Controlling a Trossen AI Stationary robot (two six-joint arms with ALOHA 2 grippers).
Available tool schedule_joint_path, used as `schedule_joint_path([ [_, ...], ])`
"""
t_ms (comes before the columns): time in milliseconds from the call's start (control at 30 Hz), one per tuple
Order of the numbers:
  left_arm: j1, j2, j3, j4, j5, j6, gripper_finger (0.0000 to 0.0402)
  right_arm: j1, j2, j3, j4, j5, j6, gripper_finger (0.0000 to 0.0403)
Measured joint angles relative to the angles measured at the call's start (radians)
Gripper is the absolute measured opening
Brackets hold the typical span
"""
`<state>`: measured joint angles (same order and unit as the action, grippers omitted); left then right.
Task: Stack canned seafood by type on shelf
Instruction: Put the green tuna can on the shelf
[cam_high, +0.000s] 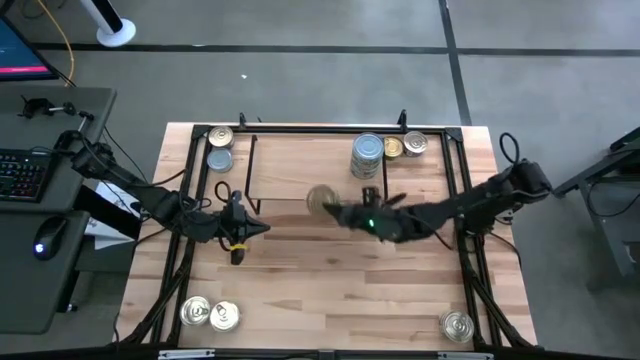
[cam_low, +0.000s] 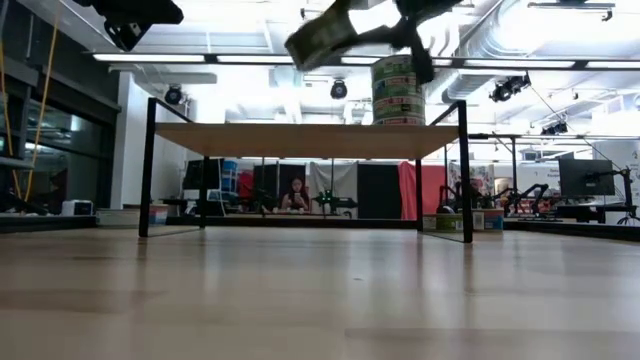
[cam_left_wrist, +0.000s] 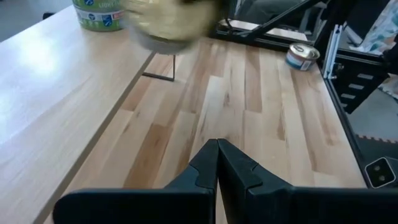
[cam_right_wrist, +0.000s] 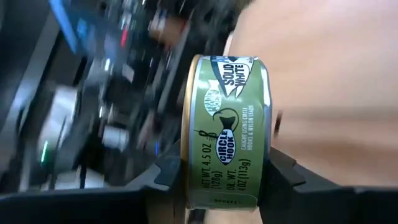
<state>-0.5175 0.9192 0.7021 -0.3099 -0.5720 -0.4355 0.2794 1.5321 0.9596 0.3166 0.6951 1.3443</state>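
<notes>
I should rest the tin's rim on the shelf (cam_high: 331, 168) beside the stack, open, and tip the tin flat, because my right gripper is pinching it across its flat ends (cam_right_wrist: 187, 127).
My right gripper (cam_high: 328, 204) is shut on a green-labelled tin (cam_high: 321, 197), which hangs in the air above the shelf (cam_low: 250, 140) in the low view. The shelf is a light-wood board on thin black legs. A stack of green-and-blue tins (cam_high: 368, 156) stands on its far right part. A gold-topped tin and a silver-topped one lie flat on the table right of the shelf. My left gripper (cam_left_wrist: 217, 163) is shut on nothing, just left of the shelf's near left corner, over the table. My right gripper pinches the tin between its two fingers, one finger (cam_right_wrist: 166, 177) on each flat end, and the green label wall (cam_right_wrist: 227, 143) faces the wrist camera. The tin (cam_low: 320, 38) is lifted clear of the shelf and tilted, with the fingers coming from the table's right.
Two tins (cam_high: 220, 148) sit at the far left corner, two more (cam_high: 210, 314) at the near left, and one (cam_high: 457, 325) at the near right. A black metal frame (cam_high: 330, 130) runs round the table. A person sits in the room far behind.
</notes>
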Motion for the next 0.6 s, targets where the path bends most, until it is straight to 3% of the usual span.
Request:
schedule_joint_path([
  [200, 0.000, 0.000, 0.000, 0.000, 0.000, -0.008, 0.0000, -0.124, 0.055, 0.058, 0.001, -0.073, 0.050, 0.0115],
  [400, 0.000, 0.001, 0.000, -0.006, -0.001, -0.025, 0.0000, -0.173, 0.084, 0.076, -0.070, -0.089, 0.148, 0.0115],
  [600, 0.000, 0.001, 0.000, -0.009, -0.002, -0.024, 0.0000, -0.177, 0.093, 0.076, -0.180, -0.080, 0.278, 0.0155],
])
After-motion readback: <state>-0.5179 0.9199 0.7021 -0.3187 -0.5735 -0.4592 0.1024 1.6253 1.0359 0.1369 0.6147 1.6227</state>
